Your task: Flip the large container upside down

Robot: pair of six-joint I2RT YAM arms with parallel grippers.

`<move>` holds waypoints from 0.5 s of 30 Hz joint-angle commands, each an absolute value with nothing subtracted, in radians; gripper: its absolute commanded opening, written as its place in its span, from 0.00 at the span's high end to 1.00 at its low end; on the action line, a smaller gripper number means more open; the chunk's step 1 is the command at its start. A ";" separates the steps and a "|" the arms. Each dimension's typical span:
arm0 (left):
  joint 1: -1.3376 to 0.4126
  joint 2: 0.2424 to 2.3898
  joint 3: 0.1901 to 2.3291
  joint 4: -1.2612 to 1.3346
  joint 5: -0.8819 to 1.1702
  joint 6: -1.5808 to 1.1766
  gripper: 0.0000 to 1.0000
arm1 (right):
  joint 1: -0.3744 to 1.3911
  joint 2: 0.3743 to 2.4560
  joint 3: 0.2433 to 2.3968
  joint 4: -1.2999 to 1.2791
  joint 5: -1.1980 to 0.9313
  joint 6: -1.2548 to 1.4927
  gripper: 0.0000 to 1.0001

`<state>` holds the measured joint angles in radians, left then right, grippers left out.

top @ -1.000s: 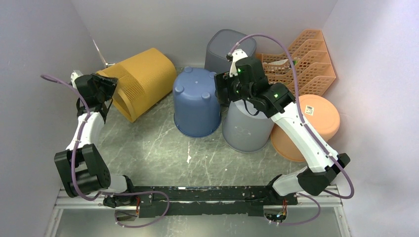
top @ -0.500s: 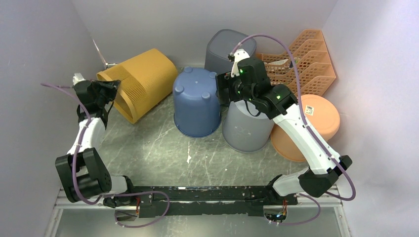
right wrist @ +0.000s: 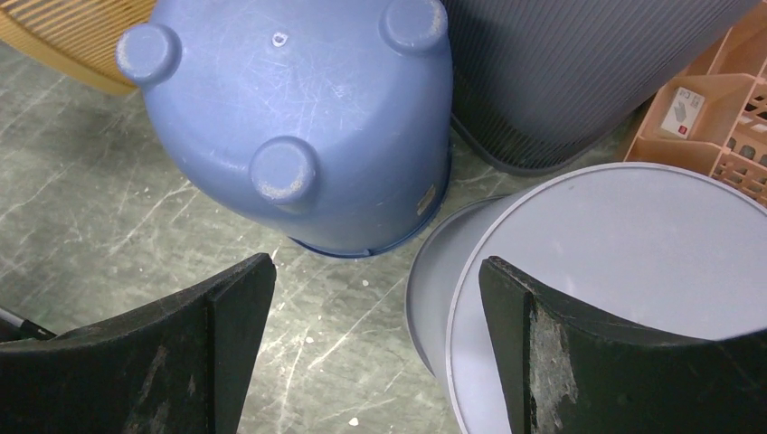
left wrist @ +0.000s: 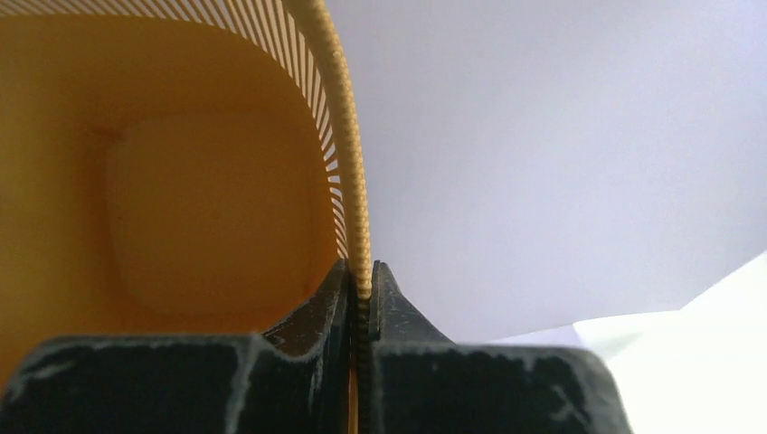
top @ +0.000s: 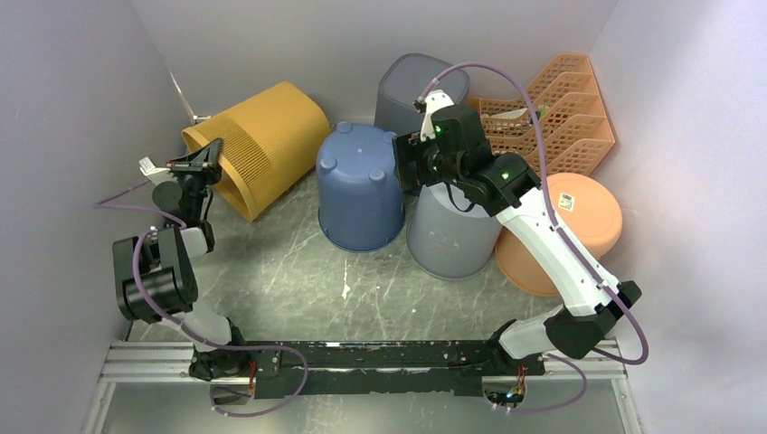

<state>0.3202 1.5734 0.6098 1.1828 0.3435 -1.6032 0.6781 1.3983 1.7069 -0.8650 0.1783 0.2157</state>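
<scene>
The yellow basket's opening is still turned toward my left arm. I need to swing the basket's rim down to the floor with my left gripper until the basket's base points up, and then open that gripper.
The large container is a yellow ribbed basket lying on its side at the back left, its mouth facing my left arm. My left gripper is shut on the basket's rim. In the left wrist view the beaded rim runs down between the closed fingers of the left gripper, with the yellow inside to the left. My right gripper hangs open above the middle, holding nothing. The right wrist view shows the right gripper over bare floor between two upturned bins.
A blue bucket stands upside down in the middle, with a light grey bin upside down beside it. A dark grey bin, an orange file rack and an orange tub fill the back right. Walls close in on both sides.
My left gripper has closed on the yellow basket's rim, and the left wrist has swung round and down. The basket has shifted slightly to the right. The right arm has barely moved.
</scene>
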 commanded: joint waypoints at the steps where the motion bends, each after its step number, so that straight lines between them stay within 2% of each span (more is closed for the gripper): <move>1: 0.330 1.650 0.637 1.783 0.286 -1.906 0.93 | 0.668 1.413 1.705 -0.843 0.180 0.200 0.15; 9: 0.337 1.705 0.817 1.815 0.334 -1.937 0.93 | 0.664 1.439 1.701 -0.818 0.163 0.209 0.15; 15: 0.342 1.788 0.783 1.818 0.366 -1.947 0.93 | 0.665 1.458 1.699 -0.796 0.149 0.221 0.16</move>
